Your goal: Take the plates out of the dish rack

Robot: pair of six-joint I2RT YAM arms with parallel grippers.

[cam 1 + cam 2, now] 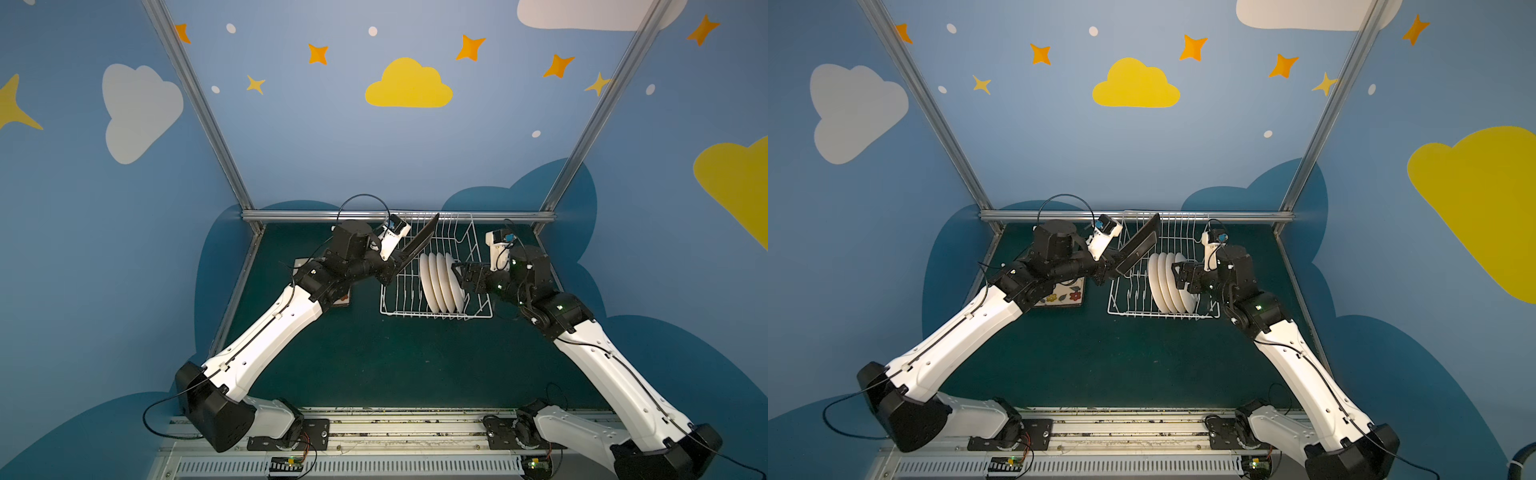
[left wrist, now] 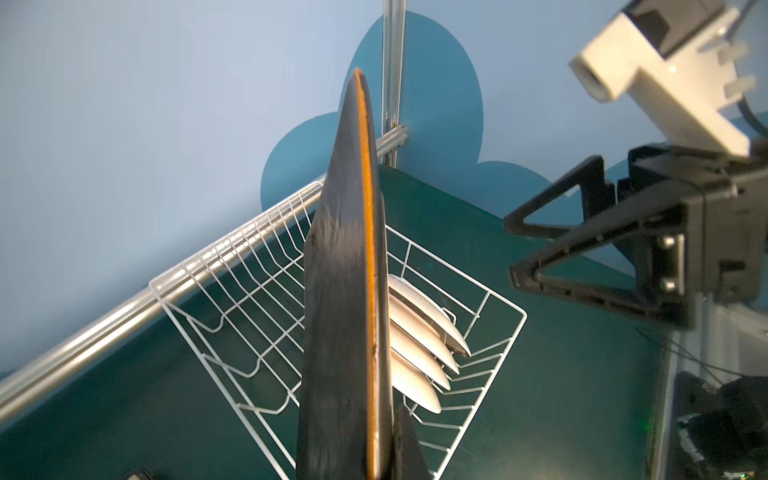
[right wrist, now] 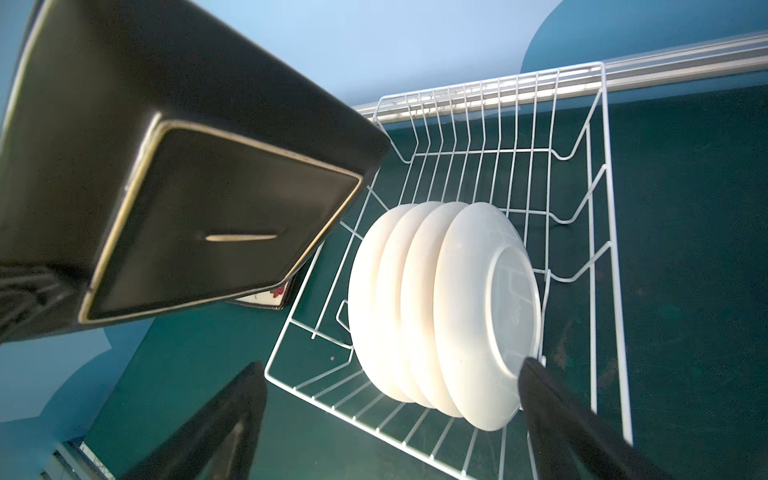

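The square plate slants, held by its lower edge [image 1: 1119, 269] in my left gripper, so my right gripper should take the plate's far edge [image 1: 1157, 228] while my left gripper regrips.
A square plate [image 1: 419, 245] [image 1: 1139, 245] with a black back hangs tilted above the left part of the white wire dish rack [image 1: 478, 313] [image 1: 1121, 309]. My left gripper [image 1: 392, 272] [image 1: 1113, 270] [image 2: 386, 457] is shut on its lower edge; the plate [image 2: 345, 291] shows edge-on in the left wrist view. Several round white plates [image 1: 440, 282] [image 1: 1169, 286] [image 3: 444, 307] stand upright in a row in the rack. My right gripper [image 1: 459, 274] [image 1: 1177, 274] [image 3: 390, 370] is open just right of them, one finger [image 3: 536, 378] close by the outermost plate's back, holding nothing.
Another square plate [image 1: 1063, 295] with coloured flowers lies flat on the green table left of the rack, partly under the left arm. A metal rail [image 1: 399, 216] runs along the back edge just behind the rack. The rack's left slots [image 2: 232, 299] hold nothing.
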